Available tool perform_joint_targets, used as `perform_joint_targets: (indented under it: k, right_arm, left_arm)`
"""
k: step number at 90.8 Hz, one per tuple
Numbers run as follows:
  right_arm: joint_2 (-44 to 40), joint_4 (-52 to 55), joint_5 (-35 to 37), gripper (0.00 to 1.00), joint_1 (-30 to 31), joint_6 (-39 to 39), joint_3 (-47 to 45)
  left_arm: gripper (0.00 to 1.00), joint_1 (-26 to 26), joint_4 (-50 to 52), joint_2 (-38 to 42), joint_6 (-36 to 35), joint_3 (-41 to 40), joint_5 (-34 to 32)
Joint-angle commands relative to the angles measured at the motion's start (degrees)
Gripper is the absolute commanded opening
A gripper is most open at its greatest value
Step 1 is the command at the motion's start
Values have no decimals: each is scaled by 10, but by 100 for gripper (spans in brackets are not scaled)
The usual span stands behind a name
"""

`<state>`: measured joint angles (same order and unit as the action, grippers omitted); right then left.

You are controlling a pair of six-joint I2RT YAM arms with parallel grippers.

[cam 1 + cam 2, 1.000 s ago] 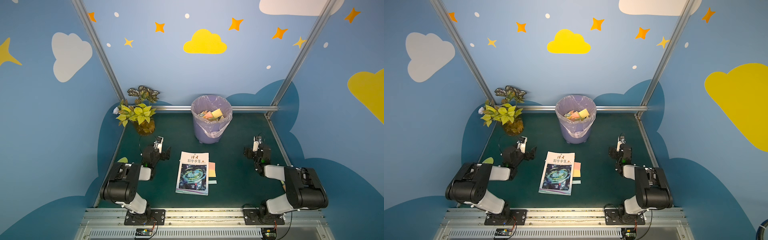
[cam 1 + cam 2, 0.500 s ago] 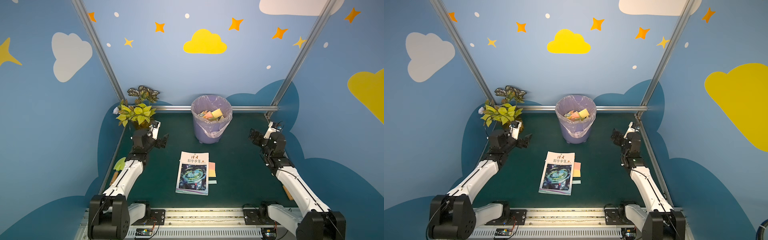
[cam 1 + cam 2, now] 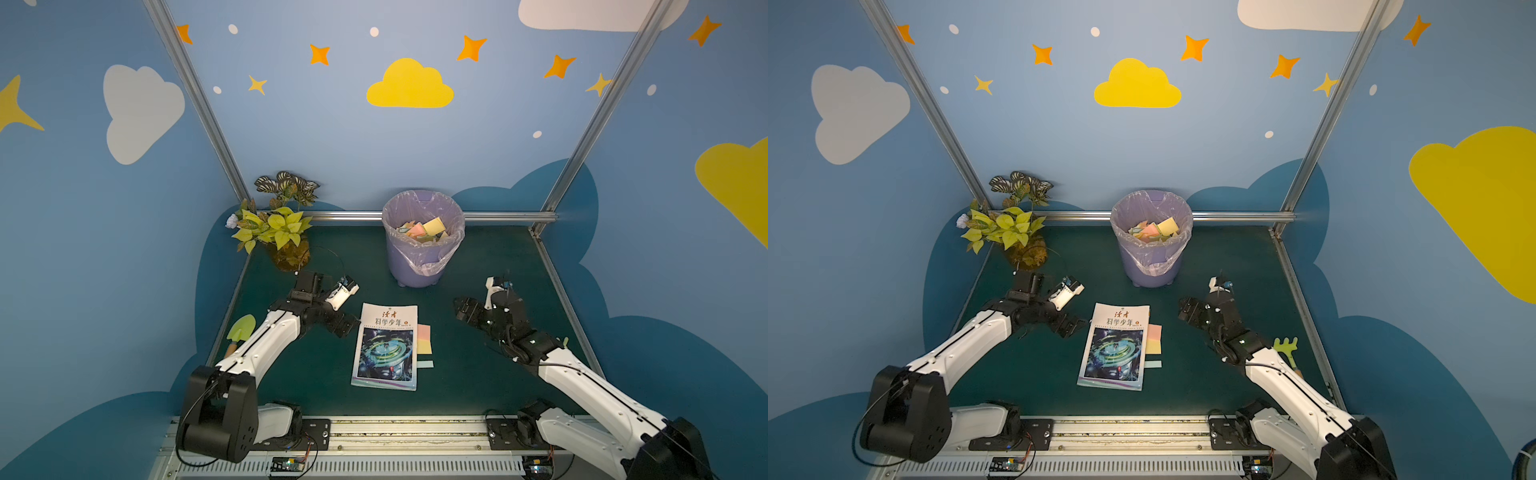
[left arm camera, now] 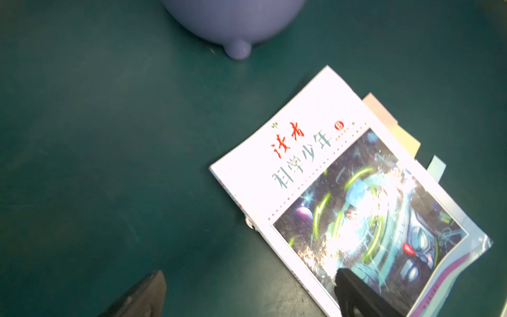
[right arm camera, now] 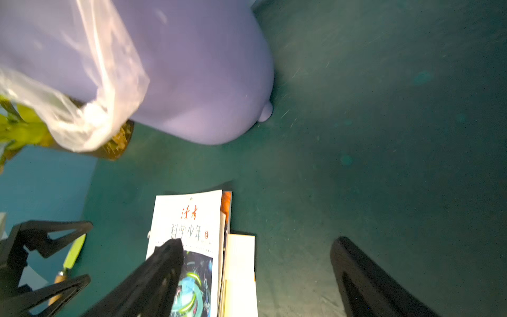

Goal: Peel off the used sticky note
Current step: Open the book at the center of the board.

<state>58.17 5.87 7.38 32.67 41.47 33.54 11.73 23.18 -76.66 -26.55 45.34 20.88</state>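
Note:
The sticky notes' inner ends (image 3: 417,339) are hidden by the closed magazine, so my right gripper should raise the cover's free edge (image 3: 415,316) and my left gripper should keep the cover open.
A magazine (image 3: 384,347) lies flat on the green mat in both top views. Sticky notes poke out from under its right edge: a pink one (image 3: 424,332), a yellow one (image 3: 424,347) and a small light blue one (image 3: 424,364). My left gripper (image 3: 345,325) hovers open at the magazine's upper left corner, holding nothing. In the left wrist view its fingertips (image 4: 148,293) straddle the spine side, and the notes (image 4: 406,140) show beyond. My right gripper (image 3: 467,309) is open and empty, right of the notes. In the right wrist view a pale sticky note (image 5: 241,260) lies between its fingers.
A purple bin (image 3: 422,253) with a plastic liner holds discarded notes behind the magazine. A potted plant (image 3: 278,232) stands at the back left. A toy shovel (image 3: 240,330) lies by the left rail and a green toy rake (image 3: 1285,348) by the right rail.
Both arms unfolded from their rest poses, reached toward the back, then came inward to either side of the magazine's top end. The magazine and notes have not moved.

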Motion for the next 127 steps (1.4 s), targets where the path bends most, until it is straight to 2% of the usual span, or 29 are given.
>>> perform_joint_targets:
  k: [1, 24, 42, 57, 81, 112, 127]
  right_arm:
    - [55, 10, 47, 88, 56, -1, 21]
    - [192, -33, 48, 81, 164, -7, 75]
    - [290, -78, 24, 73, 179, 11, 112]
    - [340, -105, 8, 70, 175, 33, 129]
    - [364, -153, -5, 65, 178, 70, 107]
    - [388, -187, -37, 63, 184, 102, 102]
    - [387, -182, -13, 64, 182, 127, 85]
  left_arm:
    - [100, 26, 34, -31, -31, 19, -14]
    - [100, 45, 18, -68, -48, 11, -43]
    - [95, 52, 10, -102, -62, 15, -80]
    - [93, 65, 19, -125, -69, 22, -105]
    - [89, 98, 16, -149, -79, 17, -162]
    - [87, 104, 15, -138, -83, 7, -172]
    - [86, 105, 15, -134, -86, 2, -170]
